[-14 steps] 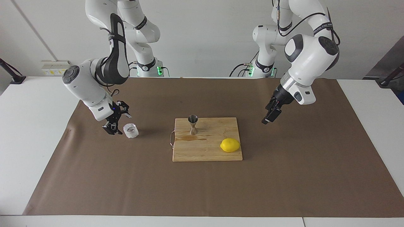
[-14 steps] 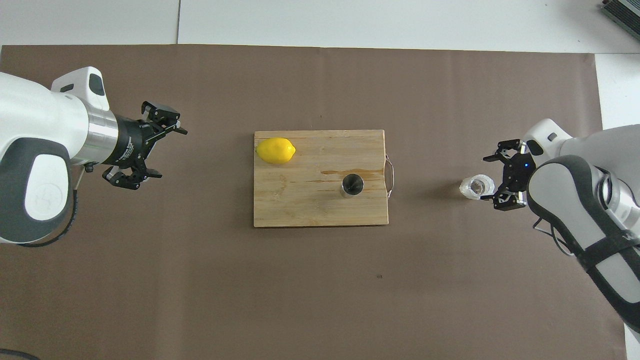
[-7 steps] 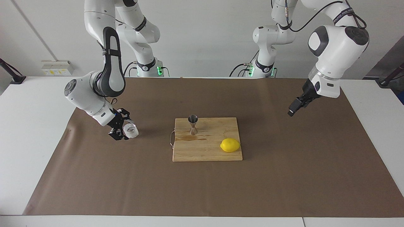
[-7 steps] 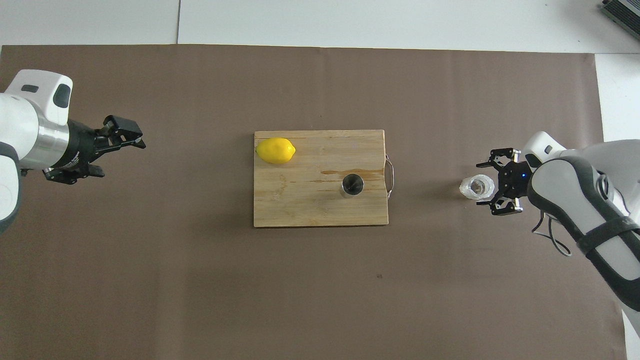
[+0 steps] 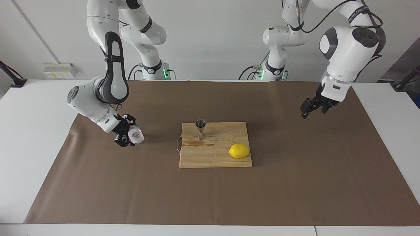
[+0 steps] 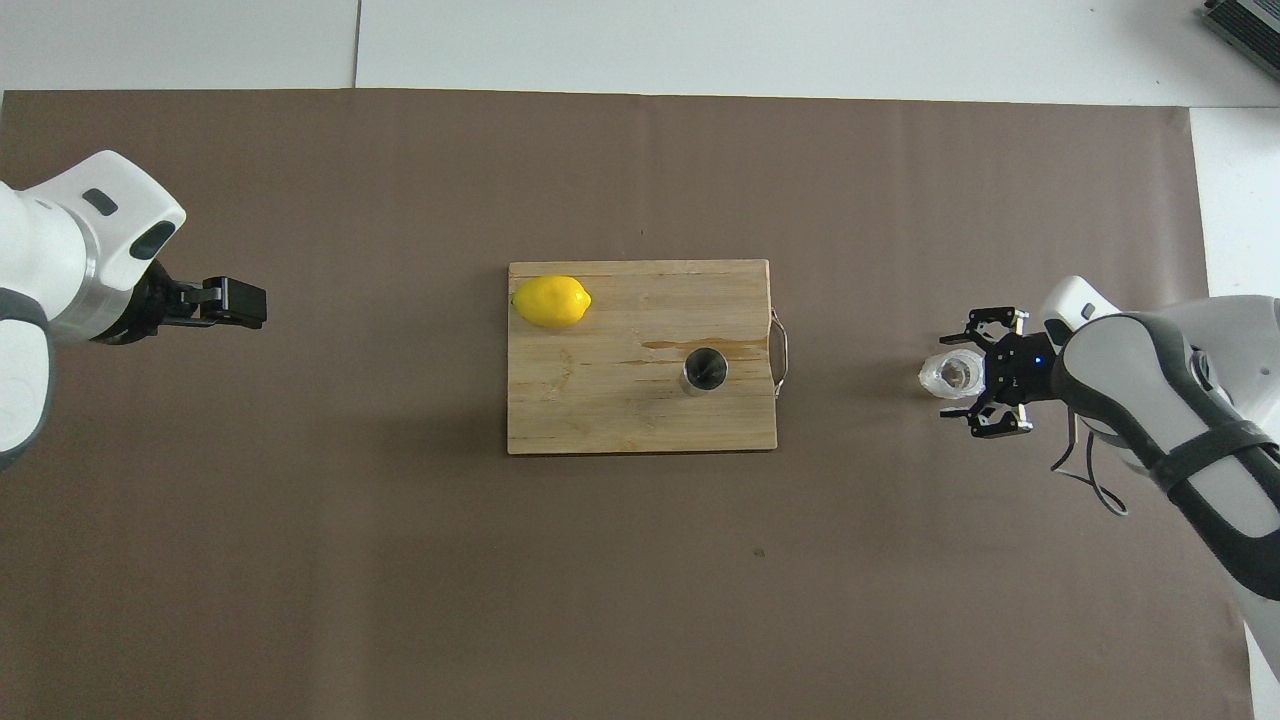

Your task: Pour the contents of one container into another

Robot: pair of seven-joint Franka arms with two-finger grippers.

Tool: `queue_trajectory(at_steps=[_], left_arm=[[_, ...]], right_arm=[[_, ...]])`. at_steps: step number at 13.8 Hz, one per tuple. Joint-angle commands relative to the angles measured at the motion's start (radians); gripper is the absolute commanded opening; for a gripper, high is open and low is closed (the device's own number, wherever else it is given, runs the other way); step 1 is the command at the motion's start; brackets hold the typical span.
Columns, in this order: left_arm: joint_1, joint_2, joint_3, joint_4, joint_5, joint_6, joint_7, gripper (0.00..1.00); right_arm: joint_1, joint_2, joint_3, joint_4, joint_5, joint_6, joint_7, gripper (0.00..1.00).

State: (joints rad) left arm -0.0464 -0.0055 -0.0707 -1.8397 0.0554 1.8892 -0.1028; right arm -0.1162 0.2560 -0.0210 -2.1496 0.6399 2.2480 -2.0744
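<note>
I see that the steel jigger's open cone [image 6: 705, 368] seems empty, so I should expect the small clear faceted glass cup [image 6: 953, 374] to hold the liquid when I pour.
The small clear faceted glass cup [image 5: 136, 135] [image 6: 953, 372] stands on the brown mat toward the right arm's end of the table. My right gripper [image 5: 130, 136] [image 6: 955, 379] is low at the cup and open, with one finger on each side of it. The steel hourglass jigger [image 5: 200, 129] [image 6: 705, 370] stands upright on the wooden cutting board [image 5: 213, 159] [image 6: 600, 410], near the board's handle end. My left gripper [image 5: 312, 110] [image 6: 240, 303] hangs open and empty over the mat toward the left arm's end.
A yellow lemon [image 5: 239, 150] [image 6: 551, 301] lies on the board's corner farthest from the jigger. A wet streak marks the board beside the jigger. A brown mat [image 5: 295, 183] covers most of the white table.
My right gripper has slid in toward the glass cup until its fingers flank it. The left arm has drawn back toward its end of the table and turned its wrist.
</note>
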Motion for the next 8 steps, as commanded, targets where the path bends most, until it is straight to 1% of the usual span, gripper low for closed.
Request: queue_trajectory(at_steps=[1,2,4,6,8], left_arm=[[-0.006,-0.025,-0.004,0.007,0.026,-0.044,0.069,1.00],[-0.006,-0.027,-0.008,0.019,0.024,-0.062,0.069,1.00],[-0.003,-0.025,-0.009,0.080,0.012,-0.119,0.072,1.00],[0.003,-0.011,-0.008,0.163,-0.038,-0.189,0.071,1.00],[0.005,-0.001,-0.008,0.230,-0.048,-0.254,0.069,1.00]], right_arm=[[-0.019,0.003,0.010,-0.012,0.047,-0.004,-0.059,0.96],[-0.019,0.003,0.010,-0.010,0.052,-0.005,-0.062,0.83],[-0.019,0.003,0.010,-0.009,0.054,-0.007,-0.061,0.59],[-0.017,0.000,0.009,-0.006,0.054,-0.007,-0.052,0.46],[-0.014,-0.009,0.009,-0.004,0.054,-0.010,-0.012,0.38]])
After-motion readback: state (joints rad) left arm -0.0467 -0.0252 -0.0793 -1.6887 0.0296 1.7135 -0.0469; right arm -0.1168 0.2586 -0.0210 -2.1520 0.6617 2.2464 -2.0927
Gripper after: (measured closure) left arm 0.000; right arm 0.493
